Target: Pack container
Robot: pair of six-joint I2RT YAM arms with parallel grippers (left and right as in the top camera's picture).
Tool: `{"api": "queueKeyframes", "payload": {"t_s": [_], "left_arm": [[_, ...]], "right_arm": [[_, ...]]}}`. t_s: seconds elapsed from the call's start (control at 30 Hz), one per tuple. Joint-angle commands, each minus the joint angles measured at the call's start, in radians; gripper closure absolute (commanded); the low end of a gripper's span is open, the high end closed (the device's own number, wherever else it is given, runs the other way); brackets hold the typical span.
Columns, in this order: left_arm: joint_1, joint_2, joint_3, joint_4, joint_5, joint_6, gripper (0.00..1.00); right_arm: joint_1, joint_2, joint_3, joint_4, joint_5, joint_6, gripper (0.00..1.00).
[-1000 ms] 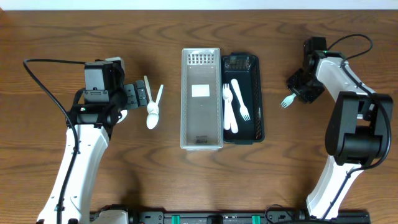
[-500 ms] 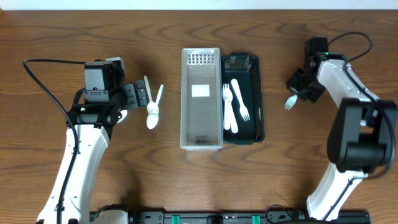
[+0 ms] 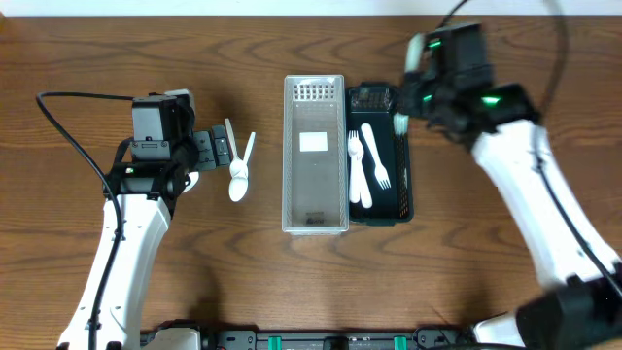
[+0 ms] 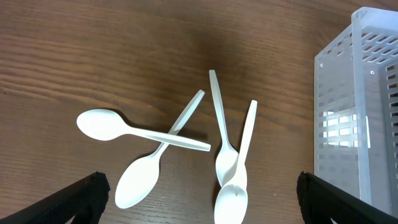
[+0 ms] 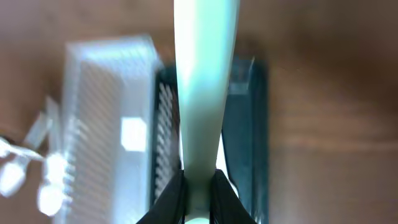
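The upper spoon's handle point(image 4: 169, 137) lies across the other spoon and runs along the opening of my left gripper. Next, my left gripper turns and grips the upper spoon's neck point(image 4: 129, 129).
Several white plastic spoons point(image 3: 239, 167) lie on the table left of the containers; they also show in the left wrist view point(image 4: 186, 149). My left gripper point(image 3: 220, 150) is open and empty, right beside them point(image 4: 202, 202). A clear perforated container point(image 3: 289, 156) stands next to a black container point(image 3: 407, 165) that holds three white forks point(image 3: 367, 163). My right gripper point(image 3: 404, 109) is shut on a pale green fork point(image 5: 202, 93) and holds it above the black container's far right side point(image 5: 249, 137). The right wrist view is blurred.
The clear container point(image 5: 106, 118) holds nothing but a label on its floor. The wooden table point(image 3: 486, 243) extends on both sides of the containers. A black cable point(image 3: 68, 136) runs from the left arm.
My right arm has swung left from the table's right side to above the black container, carrying the pale green fork. The left arm and the spoons have not moved.
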Motion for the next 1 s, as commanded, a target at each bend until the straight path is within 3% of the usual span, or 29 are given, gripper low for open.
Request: {"api": "queueKeyframes", "payload": {"t_s": [0.0,0.1,0.17,0.23,0.37,0.57,0.7,0.83,0.97], "left_arm": [[0.004,0.003,0.018,0.001,-0.008,0.006,0.02],[0.004,0.003,0.018,0.0,-0.008,0.005,0.02],[0.004,0.003,0.018,0.0,-0.008,-0.009,0.02],[0.004,0.003,0.018,-0.015,-0.005,-0.025,0.02],[0.004,0.003,0.018,-0.059,-0.001,-0.127,0.02],[0.003,0.003,0.044,-0.143,0.008,-0.082,0.02],[0.003,0.022,0.172,-0.295,-0.181,-0.061,0.02],[0.003,0.08,0.333,-0.393,-0.172,-0.034,0.02],[0.003,0.1,0.39,-0.377,-0.107,-0.035,0.02]], "right_arm": [[0.056,0.12,-0.056,-0.014,-0.023,-0.026,0.99],[0.098,0.193,-0.063,-0.011,-0.024,-0.039,0.95],[0.116,0.211,-0.063,0.012,-0.024,-0.063,0.75],[0.119,0.211,-0.061,0.042,-0.024,-0.064,0.46],[0.088,0.169,-0.026,0.046,-0.023,-0.064,0.26],[-0.103,0.055,-0.015,0.035,-0.009,-0.05,0.14],[-0.289,0.031,-0.015,-0.003,-0.012,-0.048,0.14],[-0.42,0.034,-0.015,-0.061,-0.028,-0.048,0.15],[-0.488,0.034,-0.015,-0.095,-0.027,-0.049,0.15]]}}
